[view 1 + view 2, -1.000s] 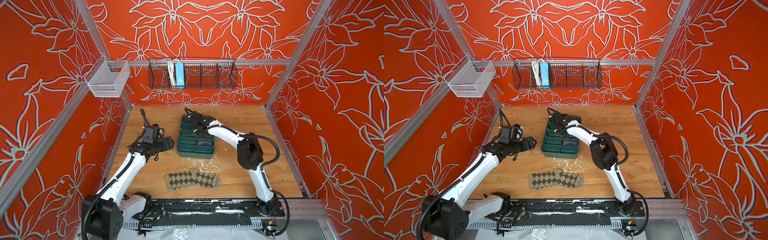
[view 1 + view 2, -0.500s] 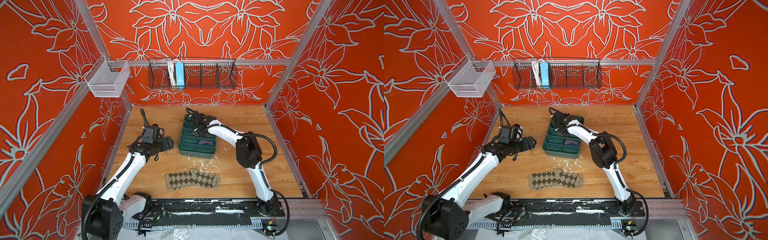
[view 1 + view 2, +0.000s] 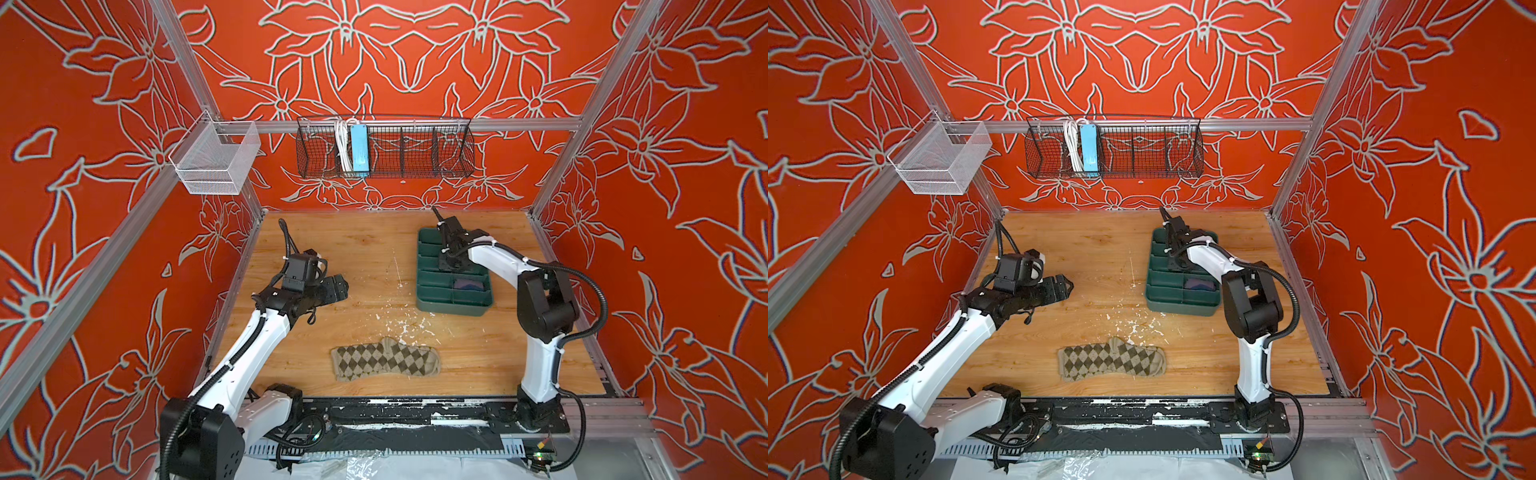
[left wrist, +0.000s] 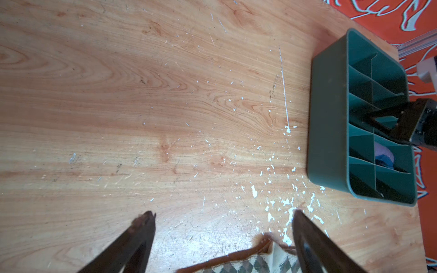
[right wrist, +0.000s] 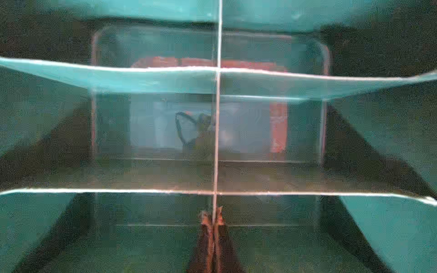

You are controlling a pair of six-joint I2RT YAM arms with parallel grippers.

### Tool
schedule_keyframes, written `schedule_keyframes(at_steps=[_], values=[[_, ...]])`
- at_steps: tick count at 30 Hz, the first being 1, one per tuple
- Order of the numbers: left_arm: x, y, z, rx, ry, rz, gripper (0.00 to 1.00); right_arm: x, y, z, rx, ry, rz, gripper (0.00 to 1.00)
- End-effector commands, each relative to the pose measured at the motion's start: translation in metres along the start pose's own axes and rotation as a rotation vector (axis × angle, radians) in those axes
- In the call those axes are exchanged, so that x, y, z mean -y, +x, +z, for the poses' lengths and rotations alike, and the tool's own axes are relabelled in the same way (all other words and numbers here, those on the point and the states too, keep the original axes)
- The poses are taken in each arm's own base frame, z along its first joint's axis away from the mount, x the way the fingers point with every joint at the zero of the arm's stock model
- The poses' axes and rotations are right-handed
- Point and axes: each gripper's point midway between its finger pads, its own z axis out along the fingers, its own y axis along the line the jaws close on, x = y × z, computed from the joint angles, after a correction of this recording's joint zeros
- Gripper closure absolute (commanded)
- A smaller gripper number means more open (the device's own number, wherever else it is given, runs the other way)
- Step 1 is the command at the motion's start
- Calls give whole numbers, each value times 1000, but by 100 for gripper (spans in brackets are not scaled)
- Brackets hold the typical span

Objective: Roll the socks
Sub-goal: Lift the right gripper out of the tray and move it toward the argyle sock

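I go on pulling with my right gripper, which pinches the green tray's middle divider [image 5: 216, 182], since the wood [image 3: 505, 299] toward the side lies open, until the tray nears it.
The beige argyle sock [image 3: 386, 365] [image 3: 1113, 360] lies flat near the table's front; its edge shows in the left wrist view [image 4: 255, 266]. The purple sock [image 3: 468, 285] [image 3: 1200, 285] [image 4: 384, 157] sits bundled in a near compartment of the green divided tray [image 3: 453, 309] [image 3: 1179, 307] [image 4: 328, 118]. My right gripper [image 3: 451, 262] [image 3: 1177, 262] [image 5: 214, 214] reaches down into the tray, shut on its thin middle divider [image 5: 218, 132]. My left gripper [image 3: 338, 286] [image 3: 1065, 286] [image 4: 223, 212] hangs open over bare wood, left of the tray and behind the argyle sock, holding nothing.
White flecks [image 3: 399, 328] dot the wood between tray and argyle sock. A black wire basket [image 3: 384, 147] with a blue box hangs on the back wall, and a white mesh bin [image 3: 216, 160] on the left rail. Red walls close three sides.
The right gripper has closed on the tray's divider, and the tray has slid to the right with the arm. The left arm and the argyle sock have stayed put.
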Motion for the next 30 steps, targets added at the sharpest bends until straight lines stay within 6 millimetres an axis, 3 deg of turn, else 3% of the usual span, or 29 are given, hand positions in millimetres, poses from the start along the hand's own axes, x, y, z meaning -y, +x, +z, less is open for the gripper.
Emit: schedule_keyframes(at_steps=[1, 10, 17, 25, 30], values=[[6, 0, -6, 15, 31, 0, 10, 26, 11, -1, -35, 18, -132, 100], [10, 1, -4, 4, 58, -6, 10, 78, 8, 17, -89, 94, -175, 100], [9, 3, 3, -26, 44, -13, 10, 113, -6, 20, -94, 149, -129, 100], [3, 8, 9, -49, 14, -21, 10, 154, -8, 24, -130, 243, -118, 100], [-3, 21, 9, -112, -12, -59, 9, 157, -16, 9, -103, 210, -56, 97]])
